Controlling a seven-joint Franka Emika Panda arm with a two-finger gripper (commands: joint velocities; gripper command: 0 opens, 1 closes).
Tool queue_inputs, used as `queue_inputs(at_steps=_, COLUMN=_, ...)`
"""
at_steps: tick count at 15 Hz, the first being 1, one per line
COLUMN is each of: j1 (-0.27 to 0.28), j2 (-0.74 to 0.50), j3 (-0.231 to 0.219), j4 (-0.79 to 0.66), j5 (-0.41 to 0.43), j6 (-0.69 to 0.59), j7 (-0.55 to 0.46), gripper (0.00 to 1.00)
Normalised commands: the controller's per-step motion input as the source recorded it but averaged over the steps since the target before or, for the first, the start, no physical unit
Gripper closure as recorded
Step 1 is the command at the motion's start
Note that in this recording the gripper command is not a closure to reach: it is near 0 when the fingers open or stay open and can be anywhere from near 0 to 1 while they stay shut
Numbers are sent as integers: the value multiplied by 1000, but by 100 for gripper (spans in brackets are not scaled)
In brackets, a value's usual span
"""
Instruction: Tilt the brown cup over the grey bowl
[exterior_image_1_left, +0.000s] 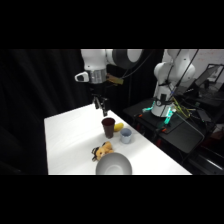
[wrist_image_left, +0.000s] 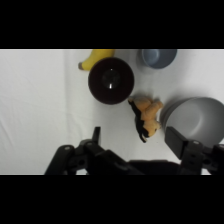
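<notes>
The brown cup's dark opening (exterior_image_1_left: 108, 128) shows only a small glint (wrist_image_left: 111, 85) inside, so the grey bowl will stay empty when I tip the brown cup.
The brown cup (exterior_image_1_left: 108, 126) stands upright near the middle of the white table (exterior_image_1_left: 70, 145); from above in the wrist view the brown cup (wrist_image_left: 111, 80) shows its dark round mouth. The grey bowl (exterior_image_1_left: 113, 164) sits at the table's near edge, and the grey bowl (wrist_image_left: 195, 120) is cut off at the right of the wrist view. My gripper (exterior_image_1_left: 101, 106) hangs above and just behind the cup, holding nothing. In the wrist view the gripper (wrist_image_left: 135, 139) is open, its fingers (wrist_image_left: 95, 136) spread wide, with the cup beyond them.
A small pale blue-grey cup (exterior_image_1_left: 126, 135) stands right of the brown cup, and a yellow banana (exterior_image_1_left: 118, 127) lies between them. A tan and black plush toy (exterior_image_1_left: 102, 151) lies between the brown cup and the bowl. Dark equipment (exterior_image_1_left: 165, 115) stands beside the table at right.
</notes>
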Motion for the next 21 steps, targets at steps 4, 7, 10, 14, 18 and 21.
queue_inputs(at_steps=4, j1=-11, j2=-108, j3=25, j4=-68, j5=92, j6=-59, j7=-25, gripper=0)
queue_inputs(at_steps=7, j1=15, j2=-463, j3=45, j4=-288, j5=150, j6=-147, j7=36, gripper=0)
queue_inputs(at_steps=10, j1=43, j2=-600, j3=48, j4=-532, j5=204, j6=106, j7=50, gripper=0)
queue_inputs(at_steps=14, j1=58, j2=-361, j3=13, j4=-605, j5=276, j6=552, j7=6, gripper=0)
queue_inputs(at_steps=18, j1=64, j2=52, j3=3, j4=-412, j5=239, j6=864, j7=-47, gripper=0)
queue_inputs(at_steps=21, j1=37, j2=304, j3=48, j4=-141, j5=-52, j6=784, j7=167, gripper=0)
